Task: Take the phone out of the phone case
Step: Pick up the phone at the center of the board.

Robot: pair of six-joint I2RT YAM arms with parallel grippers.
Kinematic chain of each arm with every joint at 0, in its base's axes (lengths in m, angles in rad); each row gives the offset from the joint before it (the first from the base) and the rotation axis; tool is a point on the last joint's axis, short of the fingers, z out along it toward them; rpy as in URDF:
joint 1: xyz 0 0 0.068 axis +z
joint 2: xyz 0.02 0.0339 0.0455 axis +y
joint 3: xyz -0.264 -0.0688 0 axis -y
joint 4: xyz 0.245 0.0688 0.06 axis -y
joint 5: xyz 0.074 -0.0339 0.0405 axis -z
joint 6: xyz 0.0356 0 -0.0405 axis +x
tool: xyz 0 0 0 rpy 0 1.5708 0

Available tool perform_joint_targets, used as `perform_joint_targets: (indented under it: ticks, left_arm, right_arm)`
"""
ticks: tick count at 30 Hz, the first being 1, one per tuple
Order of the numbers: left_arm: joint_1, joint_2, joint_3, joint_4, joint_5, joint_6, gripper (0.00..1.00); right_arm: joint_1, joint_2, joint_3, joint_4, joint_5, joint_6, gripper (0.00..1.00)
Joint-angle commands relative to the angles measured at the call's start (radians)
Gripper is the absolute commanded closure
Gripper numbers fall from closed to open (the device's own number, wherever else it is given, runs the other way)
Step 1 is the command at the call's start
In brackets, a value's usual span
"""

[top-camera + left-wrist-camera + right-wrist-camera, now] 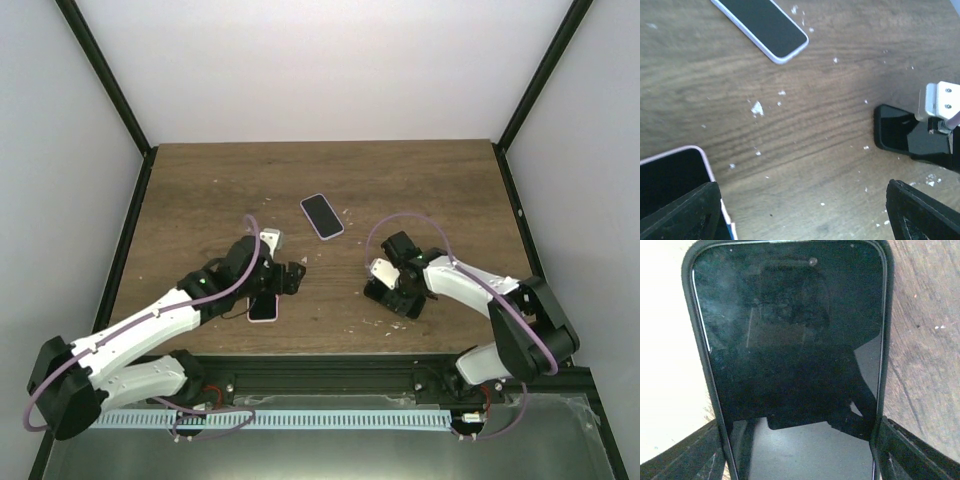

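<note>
I should lift the black phone case [376, 290] to mid-table [330, 275] with my right gripper so my left gripper can clamp it, because it lies flat, far from my open left gripper.
A phone in a black phone case [790, 340] lies screen up on the wooden table and fills the right wrist view. My right gripper [800, 455] is shut on its near end, one finger against each long side of the case. From above, that phone [402, 301] sits at the table's front right, mostly under the right gripper [393, 290]. My left gripper [805, 215] is open over bare wood, with nothing between its fingers. Its left fingertip [682, 212] hangs over the corner of a second phone in a pink-white case [670, 172].
A third phone in a pale lilac case [322, 215] lies screen up mid-table, also seen in the left wrist view [762, 25]. White chips and worn spots are scattered over the wood. Black frame posts and white walls border the table [420, 180].
</note>
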Motion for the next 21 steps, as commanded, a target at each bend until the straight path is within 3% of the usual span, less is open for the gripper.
perform_joint_targets:
  ticks: [1,6,15,19,20,21]
  left_arm:
    - [0.004,0.053,-0.008,0.104,0.134,-0.079,0.09]
    - [0.003,0.068,0.013,0.122,0.210,-0.060,0.09]
    - [0.003,0.137,0.015,0.232,0.292,-0.158,0.16]
    - [0.003,0.210,0.073,0.218,0.317,-0.179,0.20]
    - [0.003,0.219,0.081,0.214,0.317,-0.178,0.20]
    - [0.003,0.221,0.084,0.214,0.317,-0.175,0.20]
  right_arm:
    - [-0.009,0.032,-0.046,-0.041,0.014,-0.057,0.29]
    - [-0.009,-0.066,0.031,-0.031,-0.116,-0.060,0.37]
    - [-0.006,-0.204,0.108,0.042,-0.311,-0.030,0.37]
    - [-0.005,-0.151,0.132,-0.008,-0.199,-0.054,0.13]
    - [-0.008,-0.135,0.137,-0.041,-0.165,-0.070,0.03]
    - [-0.012,-0.116,0.139,-0.059,-0.124,-0.084,0.00]
